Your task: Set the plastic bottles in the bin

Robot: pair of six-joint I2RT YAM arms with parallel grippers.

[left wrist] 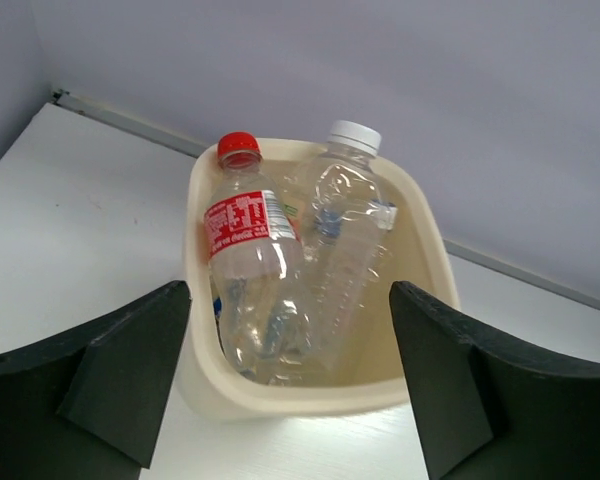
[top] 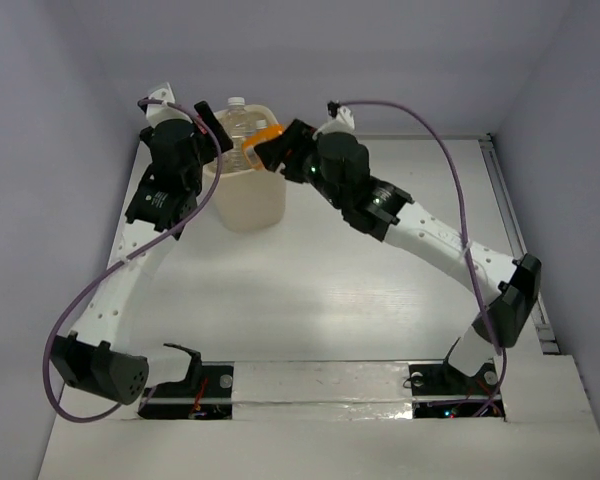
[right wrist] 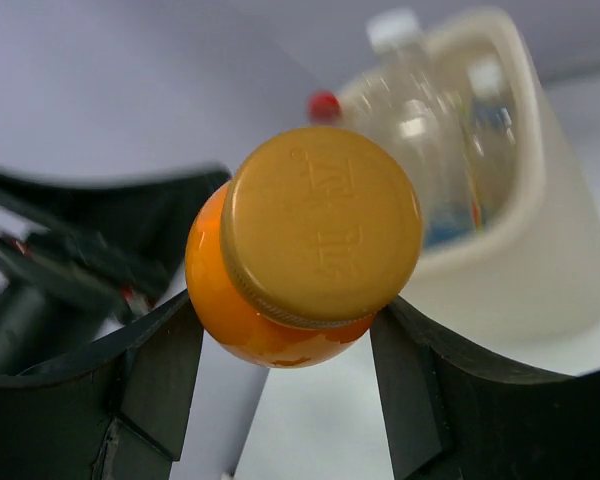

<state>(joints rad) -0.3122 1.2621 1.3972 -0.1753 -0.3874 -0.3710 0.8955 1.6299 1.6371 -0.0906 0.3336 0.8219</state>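
Note:
Next, I back my open left gripper away, since it crowds the bin's rim [top: 223,113] beside the orange bottle, before my right gripper lowers the bottle into the bin [left wrist: 378,335].
The cream bin [top: 250,205] stands at the back left of the table with plastic bottles in it. In the left wrist view a red-capped bottle [left wrist: 248,240] and a clear white-capped bottle [left wrist: 345,200] lean inside the bin [left wrist: 310,400]. My left gripper [left wrist: 290,340] hangs open and empty above the bin's near rim; from above the left gripper [top: 212,125] is at the bin's left edge. My right gripper [right wrist: 285,340] is shut on a short orange bottle [right wrist: 310,240] with a tan cap. From above, the orange bottle [top: 264,136] is held over the bin's right rim.
The right wrist view shows the bin [right wrist: 550,270] behind the orange bottle, and the left arm [right wrist: 80,250] dark and blurred on the left. Walls close off the table at the back and sides. Purple cables loop from both arms.

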